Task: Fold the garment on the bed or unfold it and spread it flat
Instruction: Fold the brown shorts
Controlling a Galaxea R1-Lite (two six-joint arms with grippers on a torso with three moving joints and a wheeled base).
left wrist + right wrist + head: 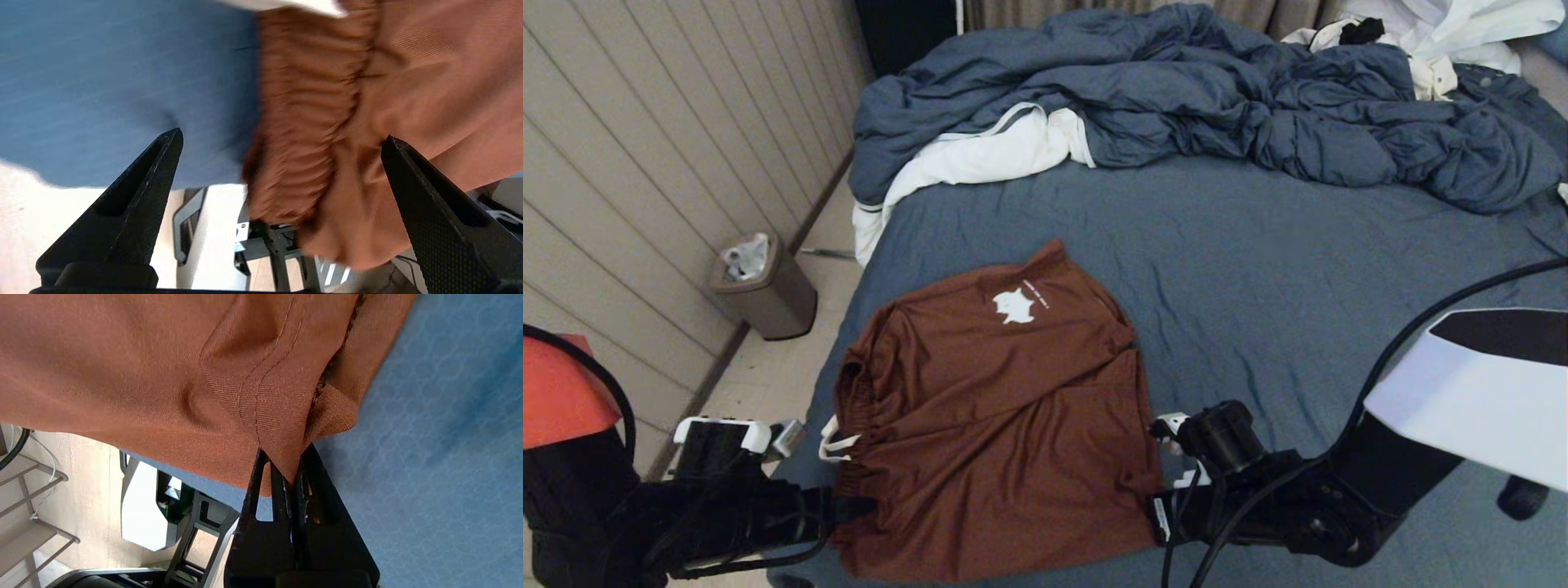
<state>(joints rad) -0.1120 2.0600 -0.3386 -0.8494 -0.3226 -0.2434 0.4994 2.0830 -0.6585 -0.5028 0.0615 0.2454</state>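
Observation:
A diagonal crease (1047, 390) separates the legs, so when I carry the near leg (1027, 480) across, it should fold over the far leg and cover the white logo.
The rust-brown shorts (996, 408) lie on the near left part of the bed (1298, 269), waistband and white drawstring (837, 445) to the left, white logo (1014, 306) on the far leg. My left gripper (282, 141) hovers open at the near waistband corner, its fingers (135, 196) wide apart on either side of the gathered waistband (302, 122). My right gripper (286, 467) is shut on the near hem corner of the shorts (278, 428). In the head view the right gripper's tips (1168, 490) sit at the shorts' near right edge.
A rumpled blue duvet (1217, 106) and white clothes (1445, 33) fill the bed's far end. A white garment (972, 159) lies under the duvet's left edge. A bin (764, 286) stands on the floor by the panelled wall to the left.

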